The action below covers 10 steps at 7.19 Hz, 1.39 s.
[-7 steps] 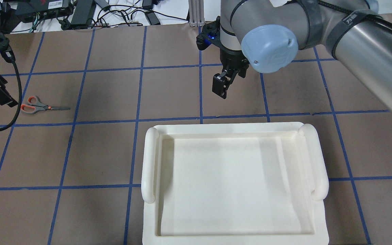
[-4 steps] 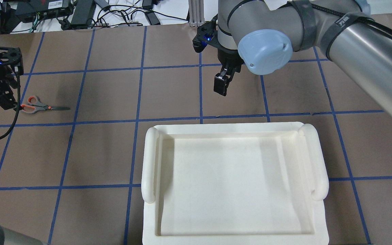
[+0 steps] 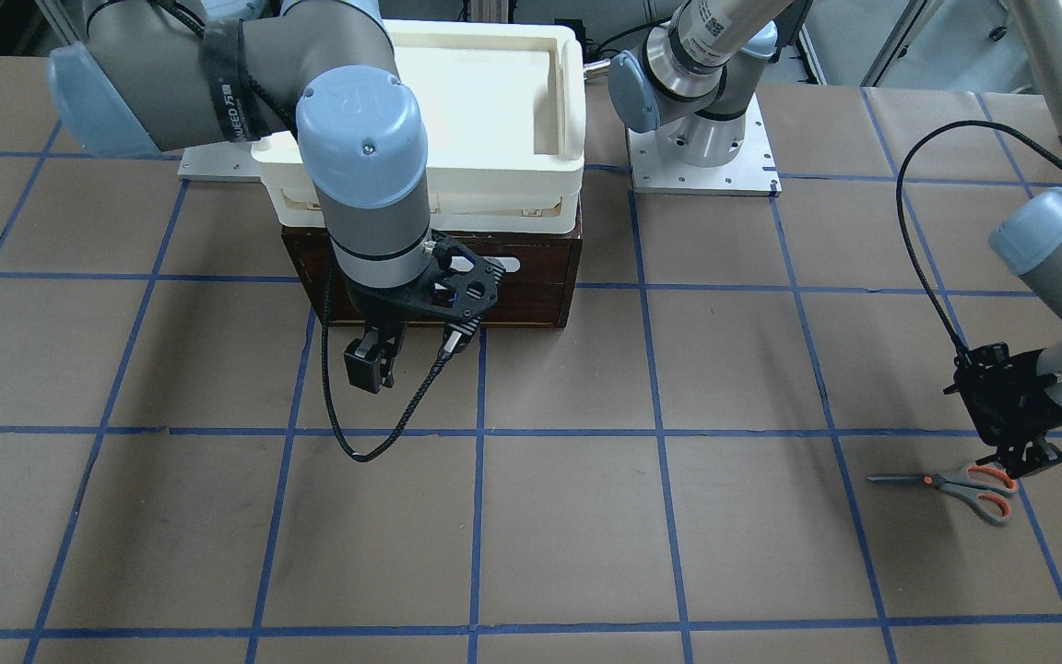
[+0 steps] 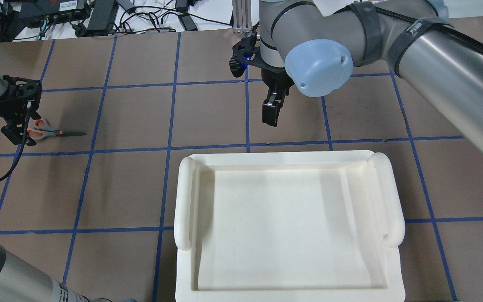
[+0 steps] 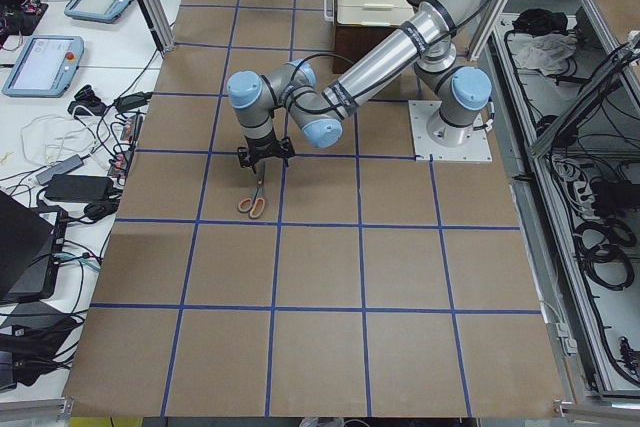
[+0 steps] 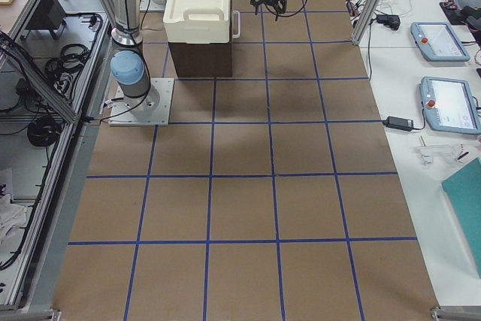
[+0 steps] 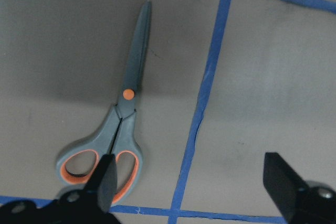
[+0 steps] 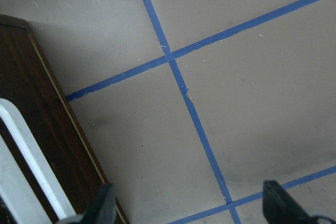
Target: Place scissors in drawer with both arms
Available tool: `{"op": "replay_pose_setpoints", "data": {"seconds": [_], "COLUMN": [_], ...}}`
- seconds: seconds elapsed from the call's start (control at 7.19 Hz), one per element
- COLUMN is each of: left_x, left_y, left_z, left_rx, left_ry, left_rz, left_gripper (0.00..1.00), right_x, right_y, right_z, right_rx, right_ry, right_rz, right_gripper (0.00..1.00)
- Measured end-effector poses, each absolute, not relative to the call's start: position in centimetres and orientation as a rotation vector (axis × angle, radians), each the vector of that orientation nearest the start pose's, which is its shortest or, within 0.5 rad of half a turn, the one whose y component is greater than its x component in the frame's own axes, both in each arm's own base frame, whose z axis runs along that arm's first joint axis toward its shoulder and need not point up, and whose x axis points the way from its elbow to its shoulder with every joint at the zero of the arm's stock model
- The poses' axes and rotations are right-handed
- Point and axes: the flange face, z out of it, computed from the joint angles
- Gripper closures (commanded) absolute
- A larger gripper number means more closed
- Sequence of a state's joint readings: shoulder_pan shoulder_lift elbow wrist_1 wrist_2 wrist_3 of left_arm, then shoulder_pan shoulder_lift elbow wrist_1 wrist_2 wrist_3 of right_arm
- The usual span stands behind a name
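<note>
The blades are closed past the orange pivot, so the scissors will stay closed and point straight out when I pick them up by the handles.
The scissors lie flat on the brown table at the far left, blades pointing right; they also show in the front view. My left gripper is open just above their handle loops; in the left wrist view one finger hangs over the orange-lined loops and touches nothing. My right gripper is open and empty, hanging in front of the drawer. The drawer looks shut, its dark front and white bar handle at the right wrist view's left edge.
A cream-white plastic tray sits on top of the drawer's box. A black cable loops down from the right wrist. Blue tape lines grid the table. Cables and power bricks lie beyond the far edge.
My left gripper has moved right and down until it stands over the scissors' handles. My right gripper has drifted slightly left and turned. The scissors have not moved.
</note>
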State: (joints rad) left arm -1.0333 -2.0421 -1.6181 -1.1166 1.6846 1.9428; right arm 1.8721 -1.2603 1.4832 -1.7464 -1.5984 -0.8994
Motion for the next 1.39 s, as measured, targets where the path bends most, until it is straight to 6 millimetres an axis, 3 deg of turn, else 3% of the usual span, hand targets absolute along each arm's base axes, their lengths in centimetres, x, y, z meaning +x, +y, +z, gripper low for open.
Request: {"op": "replay_pose_setpoints", "data": {"seconds": [0.42,0.97,1.25,1.39], "left_x": [22.5,22.8,22.9,22.9], "left_y": [-61.9,-62.9,-63.1,-63.1], "left_z": [19.8,17.1,16.7,16.6], "left_rx": [2.195,2.282,2.297,2.313], "left_ry": [2.238,2.152,2.137,2.121], "left_rz": [0.154,0.1,0.096,0.096], "left_gripper": [0.0,0.05,0.31,0.84], "right_x": [31.9,32.2,32.2,32.2], "right_y": [-53.0,-53.4,-53.6,-53.7], "right_z": [36.9,35.4,34.2,33.6], "right_rx": [-1.922,-2.109,-2.198,-2.194], "right_ry": [2.487,2.287,2.143,2.112], "right_rz": [0.152,0.18,0.201,0.212], "right_gripper": [0.0,0.0,0.0,0.0]}}
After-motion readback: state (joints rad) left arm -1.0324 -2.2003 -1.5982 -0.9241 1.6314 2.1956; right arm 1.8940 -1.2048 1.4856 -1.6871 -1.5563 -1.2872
